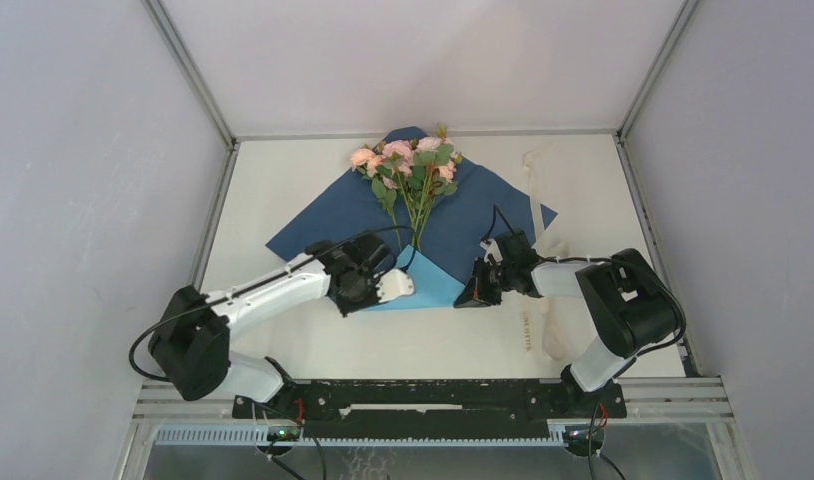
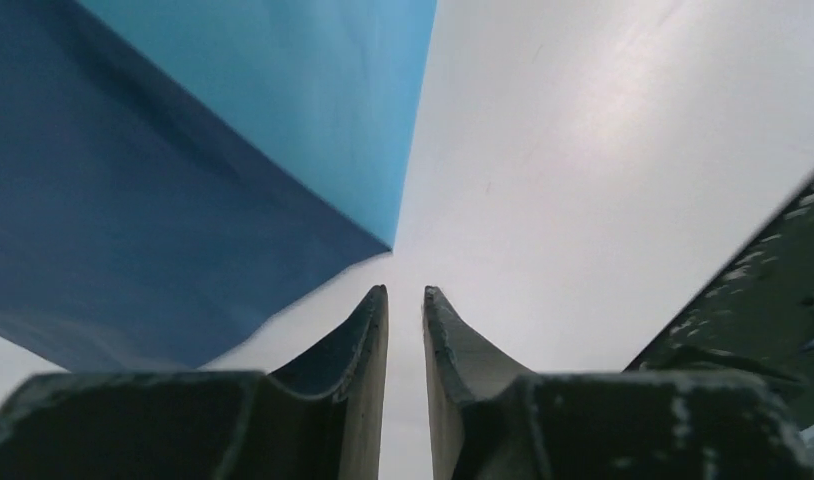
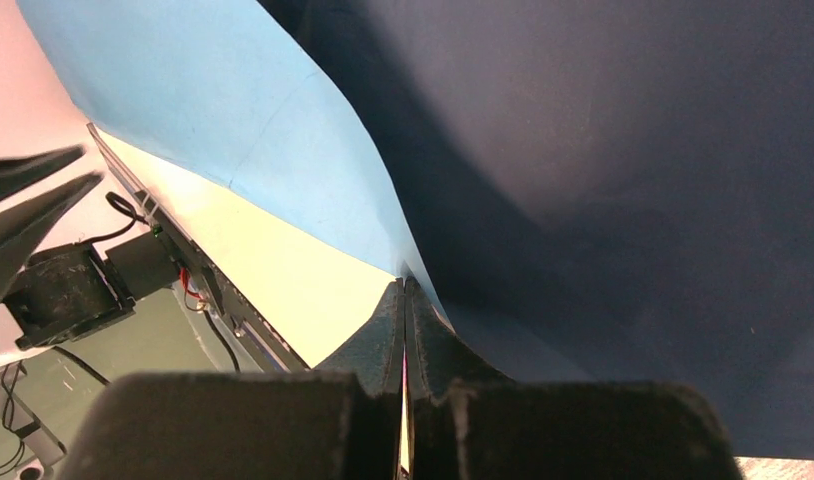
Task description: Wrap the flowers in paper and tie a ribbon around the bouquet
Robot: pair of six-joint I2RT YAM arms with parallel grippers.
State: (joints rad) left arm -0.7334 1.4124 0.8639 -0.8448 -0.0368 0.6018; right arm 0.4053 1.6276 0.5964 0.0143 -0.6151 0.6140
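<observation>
The flap's edge bows off the navy paper, so my left gripper should press the flap below the stems while my right gripper regrasps the paper's folded corner to fold.
The paper lies spread with its navy side up, and the flowers rest on its far half with their stems pointing toward me. The near corner is folded up, showing the light blue side. My left gripper sits at the flap's left edge; its jaws stand slightly open on nothing, just short of the flap's corner. My right gripper is at the flap's right edge, shut on the paper where blue meets navy. The ribbon lies loose on the right.
The white table is bounded by grey walls with metal frame posts on the left, back and right. The ribbon's lettered end trails toward the near edge beside the right arm. A black rail runs along the near edge.
</observation>
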